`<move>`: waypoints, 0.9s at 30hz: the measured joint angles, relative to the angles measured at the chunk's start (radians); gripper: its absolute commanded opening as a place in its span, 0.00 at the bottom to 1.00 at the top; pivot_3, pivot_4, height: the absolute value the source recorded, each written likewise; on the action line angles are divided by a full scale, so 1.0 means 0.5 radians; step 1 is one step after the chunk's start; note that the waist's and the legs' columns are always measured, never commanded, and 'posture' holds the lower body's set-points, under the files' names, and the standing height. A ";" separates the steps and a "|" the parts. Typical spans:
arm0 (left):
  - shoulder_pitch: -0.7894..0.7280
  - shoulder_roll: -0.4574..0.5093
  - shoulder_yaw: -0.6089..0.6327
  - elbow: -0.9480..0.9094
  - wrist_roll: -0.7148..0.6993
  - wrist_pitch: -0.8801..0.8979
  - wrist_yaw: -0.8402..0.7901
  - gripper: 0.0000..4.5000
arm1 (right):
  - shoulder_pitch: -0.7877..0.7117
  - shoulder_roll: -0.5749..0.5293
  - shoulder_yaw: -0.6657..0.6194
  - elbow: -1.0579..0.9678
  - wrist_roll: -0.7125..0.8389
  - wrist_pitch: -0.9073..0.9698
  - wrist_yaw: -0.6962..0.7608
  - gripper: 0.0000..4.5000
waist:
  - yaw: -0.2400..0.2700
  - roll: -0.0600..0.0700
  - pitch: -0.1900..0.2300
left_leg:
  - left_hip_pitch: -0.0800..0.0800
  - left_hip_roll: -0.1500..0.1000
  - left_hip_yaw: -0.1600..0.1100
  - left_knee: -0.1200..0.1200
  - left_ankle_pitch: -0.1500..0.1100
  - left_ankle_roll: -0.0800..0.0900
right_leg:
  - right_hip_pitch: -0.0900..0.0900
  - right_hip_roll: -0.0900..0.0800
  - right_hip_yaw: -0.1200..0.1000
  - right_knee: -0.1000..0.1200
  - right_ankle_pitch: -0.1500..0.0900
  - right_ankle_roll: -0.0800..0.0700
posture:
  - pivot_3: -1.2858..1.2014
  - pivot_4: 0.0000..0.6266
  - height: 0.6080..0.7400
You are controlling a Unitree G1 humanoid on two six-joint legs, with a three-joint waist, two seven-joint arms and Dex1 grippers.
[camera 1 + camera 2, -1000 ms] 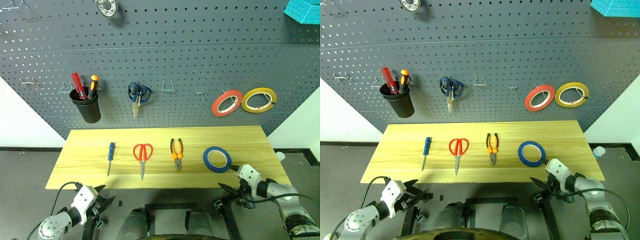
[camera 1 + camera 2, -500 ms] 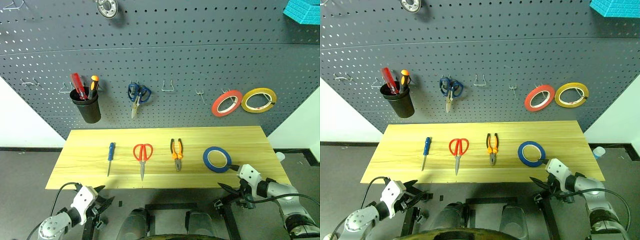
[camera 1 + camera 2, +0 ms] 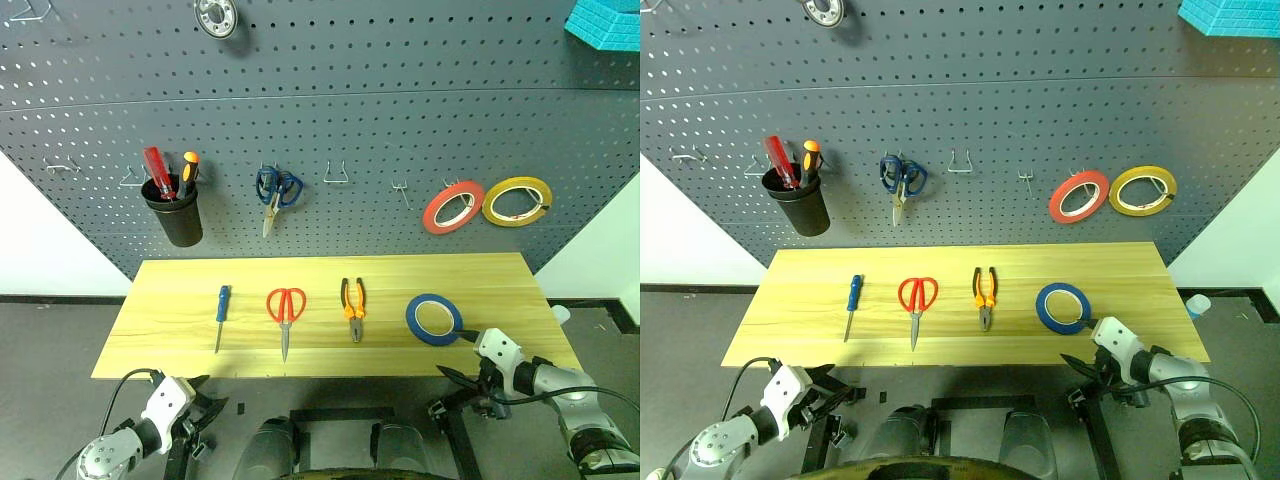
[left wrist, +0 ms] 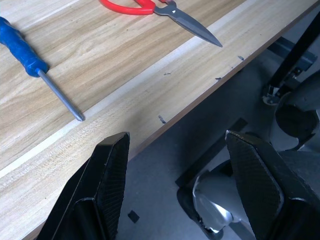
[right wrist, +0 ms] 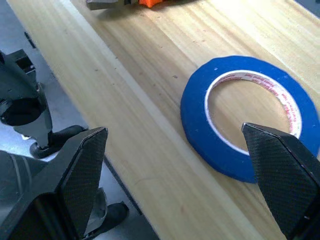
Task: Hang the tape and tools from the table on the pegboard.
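I am about to hang the blue tape [image 3: 417,322] on the empty hook [image 3: 400,188] close beside the red roll, so the tape will overlap the red roll's edge there.
On the light wooden table [image 3: 170,285] lie, left to right, a blue-handled screwdriver [image 3: 221,308], red-handled scissors [image 3: 285,308], orange-and-black pliers [image 3: 353,305] and the blue tape [image 3: 434,319]. Behind it rises the dark grey pegboard [image 3: 350,110]. My left gripper [image 3: 204,397] hangs open below the table's front edge, in front of the screwdriver [image 4: 20,47] and the scissors' blades [image 4: 192,27]. My right gripper [image 3: 452,353] stands wide open at the front edge, one fingertip just beside the tape [image 5: 197,117]. Neither holds anything.
On the pegboard hang a black cup [image 3: 175,215] with red and orange-topped screwdrivers, blue-handled scissors [image 3: 276,190], a red roll [image 3: 453,206] and a yellow roll [image 3: 517,200]. Bare metal hooks [image 3: 337,175] sit between the scissors and the rolls. A teal object [image 3: 605,22] shows at top right.
My left forearm has sunk a little in the head views. The things on the table and my right gripper have not moved.
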 measured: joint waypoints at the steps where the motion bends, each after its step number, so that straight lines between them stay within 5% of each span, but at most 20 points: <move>1: -0.003 0.000 0.001 -0.009 -0.003 0.005 -0.003 0.71 | -0.012 0.010 0.000 -0.002 -0.006 0.036 -0.045 1.00 | 0.000 0.000 0.000 | 0.000 0.000 0.000 0.000 0.000 0.000 | 0.000 0.000 0.000 0.000 0.000 0.000 | 0.50 0.07 1.00; 18: -0.594 -0.124 -0.298 -0.362 0.187 0.592 0.006 0.71 | -0.331 0.228 0.300 -0.420 -0.211 1.019 -0.208 1.00 | -0.002 0.000 -0.006 | 0.006 -0.001 0.000 -0.001 0.002 0.000 | -0.003 0.002 0.007 0.017 0.000 0.010 | 0.50 0.06 1.00; 27: -0.742 -0.123 -0.442 -0.408 0.122 0.748 -0.362 0.71 | -0.443 0.269 0.364 -0.565 -0.281 1.480 -0.305 1.00 | -0.003 0.000 -0.006 | 0.005 0.000 0.000 -0.001 0.002 0.000 | -0.006 0.003 0.010 0.017 -0.001 0.010 | 0.50 0.08 1.00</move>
